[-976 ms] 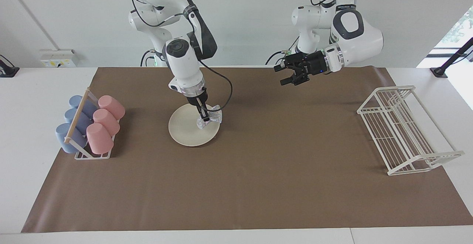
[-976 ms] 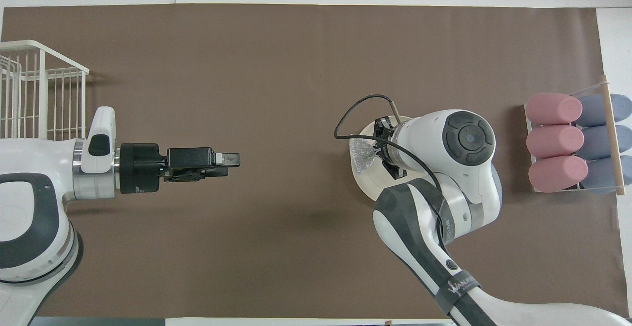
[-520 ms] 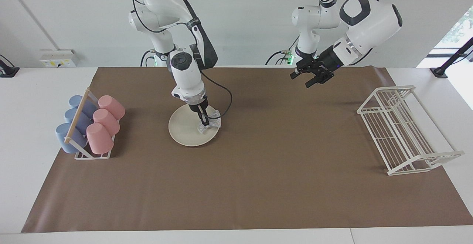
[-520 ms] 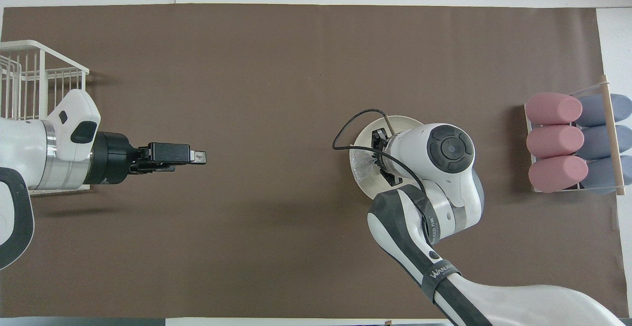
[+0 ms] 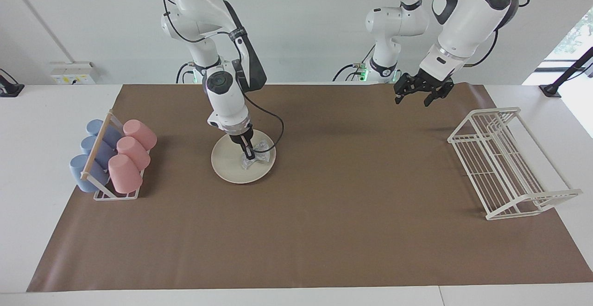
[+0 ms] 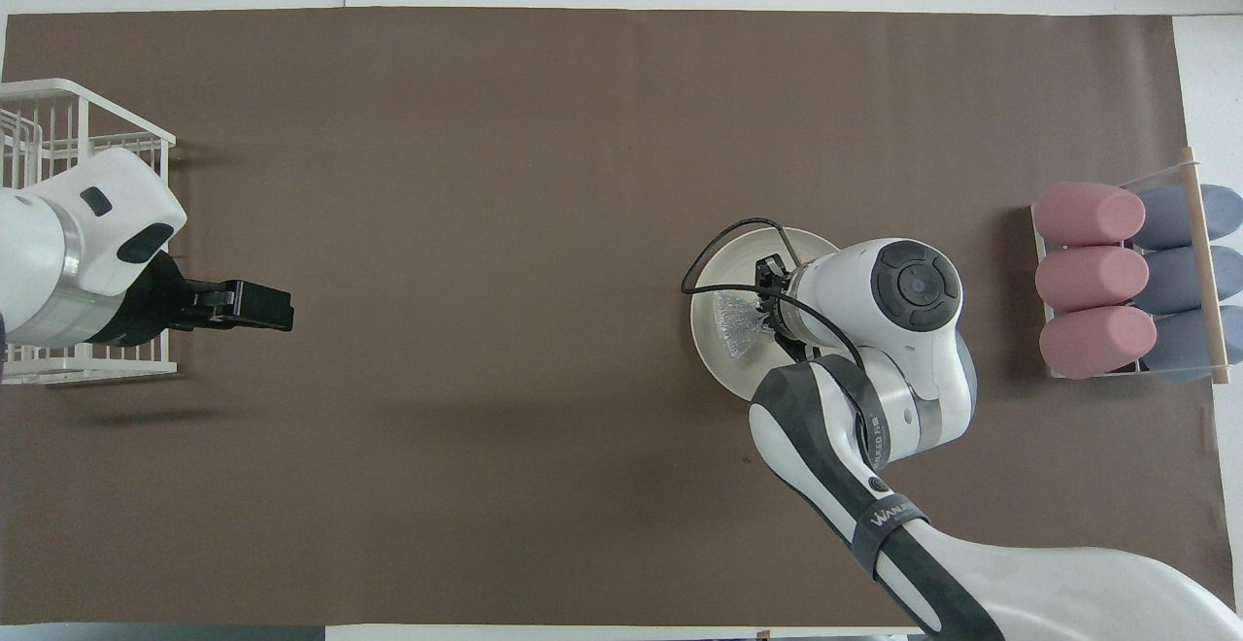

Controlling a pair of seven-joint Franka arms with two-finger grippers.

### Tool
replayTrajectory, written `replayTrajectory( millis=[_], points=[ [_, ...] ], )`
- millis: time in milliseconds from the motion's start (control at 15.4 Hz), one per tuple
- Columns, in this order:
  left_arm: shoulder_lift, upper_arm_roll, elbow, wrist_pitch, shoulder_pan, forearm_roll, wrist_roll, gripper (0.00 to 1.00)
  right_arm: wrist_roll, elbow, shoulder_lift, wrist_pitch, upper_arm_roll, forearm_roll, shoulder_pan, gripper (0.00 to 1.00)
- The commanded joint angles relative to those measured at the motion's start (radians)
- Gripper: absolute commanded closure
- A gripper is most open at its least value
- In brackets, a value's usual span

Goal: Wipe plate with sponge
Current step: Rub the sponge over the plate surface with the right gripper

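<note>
The sponge [image 6: 742, 324] should stay spread out when I carry it with my left gripper, because the mesh flares out in a fan [image 6: 731, 317] beside my right gripper.
The cream-white plate [image 5: 226, 163] [image 6: 721, 262] lies flat on the brown mat, toward the right arm's end of the table. The silvery mesh sponge [image 5: 257, 156] [image 6: 735, 323] rests on the plate, in the half toward the left arm's end. My right gripper [image 5: 248, 150] points straight down, shut on the sponge and pressing it to the plate. In the overhead view the right wrist covers part of the plate. My left gripper [image 5: 419, 96] [image 6: 277, 303] hangs open and empty in the air over the mat, close to the wire rack.
A white wire rack [image 5: 505, 167] [image 6: 73, 117] stands at the left arm's end. A holder with pink cups [image 5: 132, 150] [image 6: 1088, 277] and blue cups [image 5: 95, 150] [image 6: 1180, 277] lying on their sides sits at the right arm's end, beside the plate.
The right gripper has come down lower over the plate. The left arm has swung sideways toward the rack, still open.
</note>
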Motion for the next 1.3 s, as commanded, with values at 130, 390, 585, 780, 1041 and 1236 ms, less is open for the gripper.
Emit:
replayTrajectory(
  millis=[130, 390, 585, 780, 1041, 1236],
  points=[
    [0.116, -0.008, 0.227, -0.223, 0.012, 0.115, -0.015, 0.0, -0.139, -0.065, -0.032, -0.016, 0.005, 0.001, -0.048, 1.0],
    [0.106, -0.011, 0.205, -0.21, 0.019, 0.105, -0.01, 0.0, -0.24, -0.063, -0.032, -0.022, 0.005, -0.011, -0.109, 1.0],
    [0.105, -0.011, 0.2, -0.194, 0.008, 0.102, -0.018, 0.0, -0.314, -0.06, -0.032, -0.019, 0.005, -0.013, -0.15, 1.0],
    [0.108, -0.012, 0.2, -0.148, 0.004, 0.102, -0.021, 0.0, -0.314, -0.062, -0.032, -0.015, 0.007, -0.013, -0.154, 1.0],
    [0.105, -0.014, 0.193, -0.143, 0.004, 0.102, -0.021, 0.0, -0.211, -0.063, -0.033, -0.007, 0.011, -0.008, -0.116, 1.0],
    [0.103, -0.014, 0.19, -0.147, 0.007, 0.101, -0.016, 0.0, -0.052, -0.063, -0.03, -0.001, 0.011, 0.004, -0.027, 1.0]
  ],
)
